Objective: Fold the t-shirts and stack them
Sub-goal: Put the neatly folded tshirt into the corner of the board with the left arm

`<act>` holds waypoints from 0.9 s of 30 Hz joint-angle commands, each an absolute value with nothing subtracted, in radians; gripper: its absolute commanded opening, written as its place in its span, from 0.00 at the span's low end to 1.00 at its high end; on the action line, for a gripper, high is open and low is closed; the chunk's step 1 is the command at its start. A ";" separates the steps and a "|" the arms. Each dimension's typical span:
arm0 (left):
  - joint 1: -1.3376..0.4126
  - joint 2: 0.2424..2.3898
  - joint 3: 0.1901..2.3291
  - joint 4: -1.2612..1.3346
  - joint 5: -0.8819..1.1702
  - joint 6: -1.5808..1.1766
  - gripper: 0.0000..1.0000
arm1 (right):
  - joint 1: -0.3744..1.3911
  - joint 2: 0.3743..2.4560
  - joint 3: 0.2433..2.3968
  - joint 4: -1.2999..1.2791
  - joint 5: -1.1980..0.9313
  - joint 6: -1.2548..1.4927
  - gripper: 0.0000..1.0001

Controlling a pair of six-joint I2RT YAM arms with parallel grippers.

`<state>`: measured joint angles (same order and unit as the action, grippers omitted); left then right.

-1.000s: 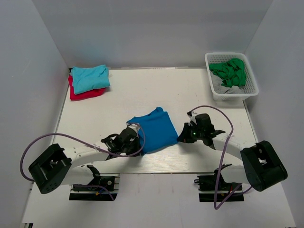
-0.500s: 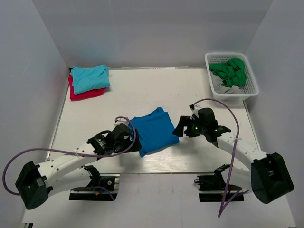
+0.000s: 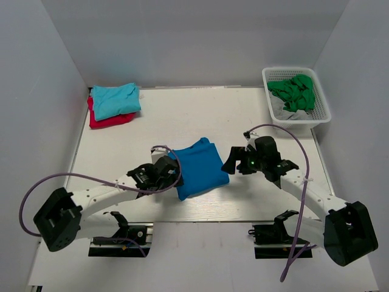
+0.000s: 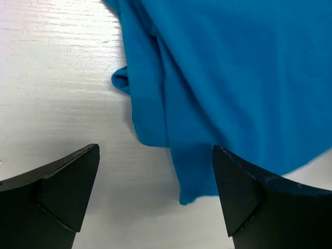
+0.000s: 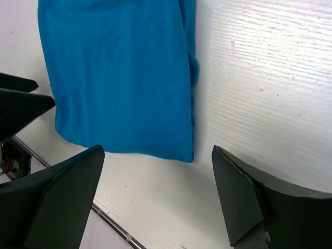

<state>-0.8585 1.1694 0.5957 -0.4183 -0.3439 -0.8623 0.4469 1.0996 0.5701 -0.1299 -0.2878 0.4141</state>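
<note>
Loose layers [image 4: 150,111] overlap along the t-shirt's edge. The blue t-shirt [image 3: 202,168] will bunch up in my left gripper and hang still folded when I lift it.
The royal-blue t-shirt [image 3: 200,169] lies folded in a rough rectangle near the front middle of the table. My left gripper [image 3: 173,177] stands open at its left edge; in the left wrist view [image 4: 155,168] a loose corner of the blue t-shirt [image 4: 223,78] reaches between the jaws, which do not touch it. My right gripper [image 3: 231,164] is open at the right edge, and in the right wrist view [image 5: 158,155] the blue t-shirt's [image 5: 114,78] corner lies just ahead of the jaws. A folded turquoise t-shirt [image 3: 115,100] rests on a red t-shirt [image 3: 109,120] at the back left.
A white basket [image 3: 322,115] at the back right holds crumpled green clothes [image 3: 295,91] and some pale cloth. The table's front edge runs close below the blue t-shirt, and grey walls enclose the left, back and right sides.
Both grippers have opened and let go of the blue t-shirt. They have drawn back slightly to its left and right edges, and the shirt now lies flat on the table.
</note>
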 commanded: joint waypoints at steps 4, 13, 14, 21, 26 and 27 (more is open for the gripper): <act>-0.830 1.250 0.586 -0.257 -0.336 -0.870 1.00 | 0.442 1.075 0.614 -0.137 -0.279 0.406 0.90; -0.808 1.118 0.532 -0.294 -0.296 -0.890 1.00 | 0.446 1.062 0.621 -0.158 -0.255 0.397 0.90; -0.808 1.097 0.532 -0.316 -0.296 -0.890 1.00 | 0.445 1.062 0.623 -0.155 -0.258 0.397 0.90; -0.808 1.019 0.522 -0.280 -0.262 -0.868 1.00 | 0.446 1.074 0.612 -0.138 -0.278 0.402 0.90; -0.808 1.152 0.561 -0.258 -0.272 -0.847 1.00 | 0.445 1.085 0.620 -0.140 -0.278 0.400 0.90; -0.808 1.207 0.574 -0.249 -0.272 -0.847 1.00 | 0.443 1.083 0.623 -0.140 -0.278 0.400 0.90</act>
